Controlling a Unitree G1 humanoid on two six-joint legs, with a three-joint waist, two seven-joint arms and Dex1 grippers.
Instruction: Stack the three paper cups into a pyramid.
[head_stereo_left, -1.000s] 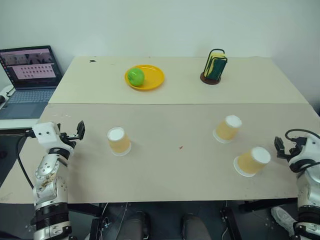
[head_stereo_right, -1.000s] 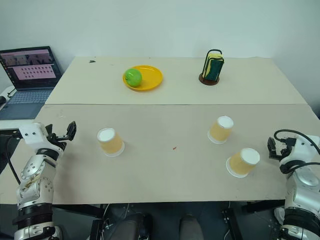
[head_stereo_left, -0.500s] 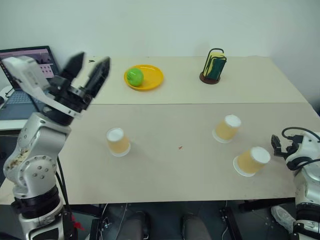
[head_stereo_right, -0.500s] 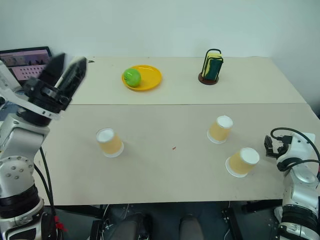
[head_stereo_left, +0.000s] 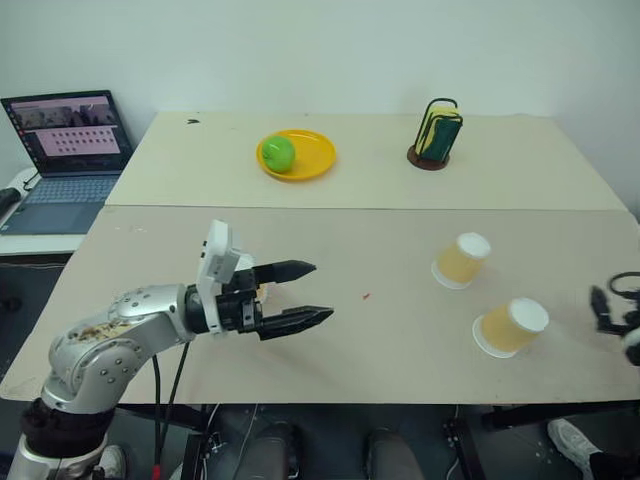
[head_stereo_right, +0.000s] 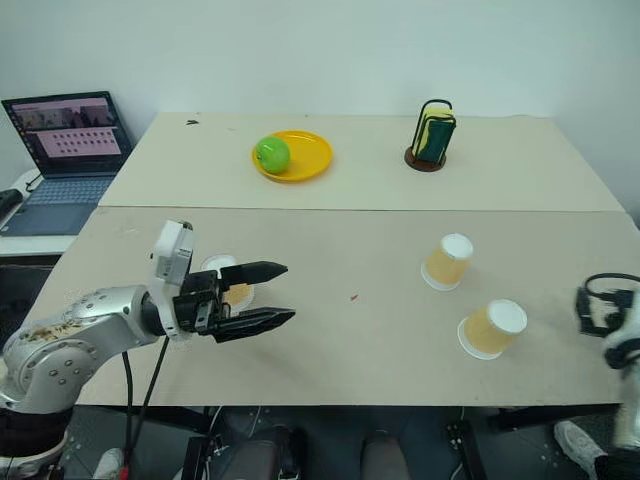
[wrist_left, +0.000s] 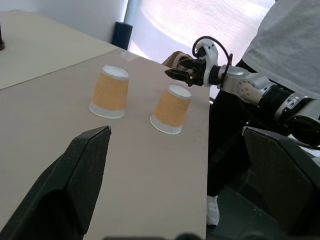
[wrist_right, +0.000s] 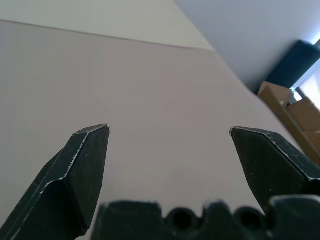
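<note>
The nearer paper cup (head_stereo_left: 510, 328) is upside down, with its round white end (head_stereo_left: 529, 315) on top. That end of the cup will squeeze into a squarish shape when I grip and carry it.
Three yellow-orange paper cups stand upside down on the table (head_stereo_left: 390, 230). Two are on the right, one (head_stereo_left: 462, 260) farther back and one (head_stereo_left: 511, 326) nearer the front edge; the left wrist view shows them as a cup (wrist_left: 110, 91) and another cup (wrist_left: 172, 109). The third cup (head_stereo_right: 238, 292) is on the left, mostly hidden behind my left gripper (head_stereo_left: 322, 292). That gripper is open and empty, held low over the table and pointing right. My right gripper (head_stereo_right: 590, 308) is open and empty at the table's right edge, apart from the nearer cup.
At the back are a yellow plate (head_stereo_left: 318, 160) holding a green apple (head_stereo_left: 278, 153) and a wire holder with sponges (head_stereo_left: 435, 135). A laptop (head_stereo_left: 68, 140) sits off the left side. A person in a grey shirt (wrist_left: 295, 40) stands beyond the front edge, on the right.
My left arm has swung down from the far left and now points right, level over the table by the left cup. The right gripper has drawn back towards the right edge.
</note>
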